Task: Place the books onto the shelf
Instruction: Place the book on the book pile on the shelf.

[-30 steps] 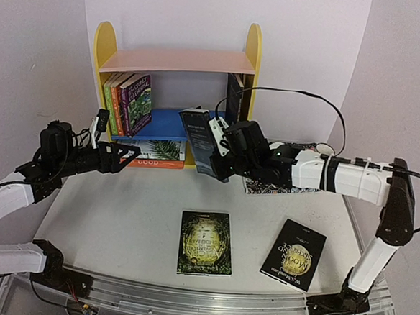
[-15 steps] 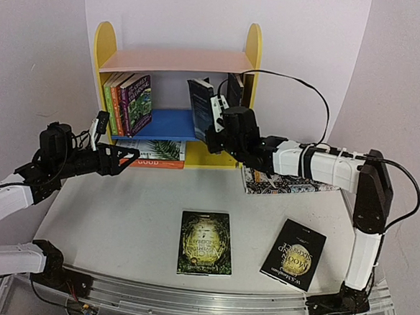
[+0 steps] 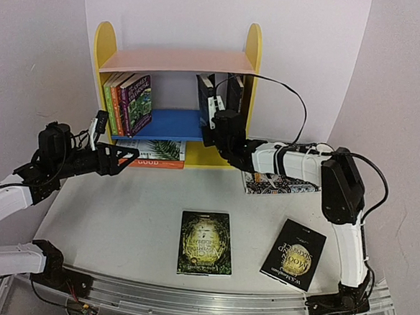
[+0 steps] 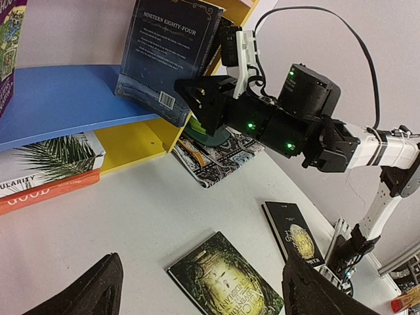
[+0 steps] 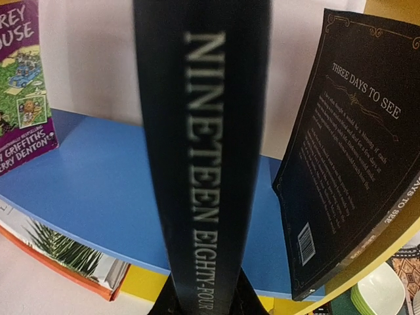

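Observation:
The held book [image 3: 205, 98] is upright and its way to the leaning dark book [image 3: 234, 94] is clear. My right gripper should keep moving it over until the two books touch, then let go.
The shelf [image 3: 177, 61] stands at the back with several books [image 3: 127, 103] upright at the left of its blue board [image 3: 165, 125]. My right gripper [image 3: 212, 123] is shut on a dark book [image 3: 203, 98], spine [image 5: 203, 131] toward the wrist camera, upright over the blue board's right part. Another dark book [image 3: 234, 94] leans against the right side panel. A palm-leaf book and an orange one [image 3: 152, 153] lie on the base. A green-gold book [image 3: 205, 242] and a black book [image 3: 294, 253] lie flat on the table. My left gripper [image 3: 123, 156] hangs open above the table, holding nothing.
A patterned black-and-white mat [image 3: 276, 184] lies to the right of the shelf under the right arm, with a pale green dish [image 5: 377, 289] beside it. The right arm's cable [image 3: 293, 98] loops up by the shelf's right panel.
My right gripper has carried the dark book up and back from in front of the shelf to over the blue board, standing it more upright. The left arm has hardly moved.

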